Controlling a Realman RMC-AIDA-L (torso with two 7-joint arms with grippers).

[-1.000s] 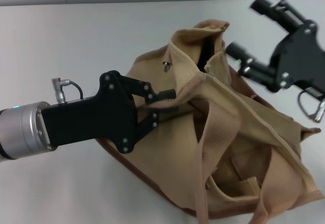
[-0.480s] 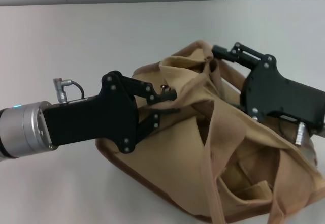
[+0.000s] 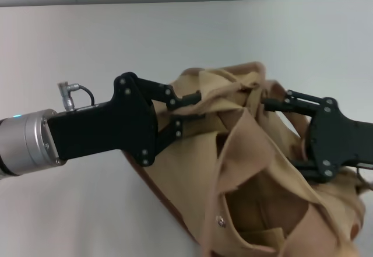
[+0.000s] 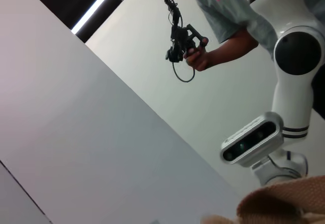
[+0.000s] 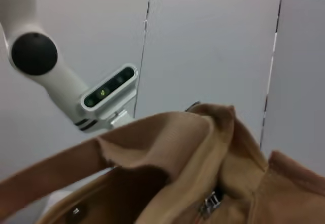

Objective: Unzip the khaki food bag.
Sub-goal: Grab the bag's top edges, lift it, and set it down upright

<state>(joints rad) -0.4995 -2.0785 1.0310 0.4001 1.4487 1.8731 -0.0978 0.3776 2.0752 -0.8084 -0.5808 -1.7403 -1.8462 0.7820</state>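
Loose cloth of the khaki food bag (image 3: 287,155) lies over my right gripper's lower finger, so I should pull the finger free and reach for the bag's far top edge (image 3: 252,68).
The khaki food bag (image 3: 192,169) lies crumpled on the white table, its mouth gaping and a snap button (image 3: 220,221) showing on the front. My left gripper (image 3: 196,106) comes in from the left and is shut on the bag's upper fabric edge. From the right, my right gripper (image 3: 280,131) stands open against the bag's top, its upper finger (image 3: 274,102) touching the bunched fabric and its lower finger partly hidden by cloth. The right wrist view shows the bag (image 5: 193,142) close up with a silver zipper pull (image 5: 212,202). A tan corner of the bag (image 4: 284,203) shows in the left wrist view.
The white table (image 3: 87,41) stretches to the left and beyond the bag. In the left wrist view a person's hand (image 4: 195,59) holds a black device, above the right arm's wrist camera (image 4: 252,138). The left arm's wrist camera (image 5: 109,92) shows in the right wrist view.
My right gripper has come down from high at the back right to the bag's top. The bag has bunched up and shifted towards the near side. The left gripper kept its hold.
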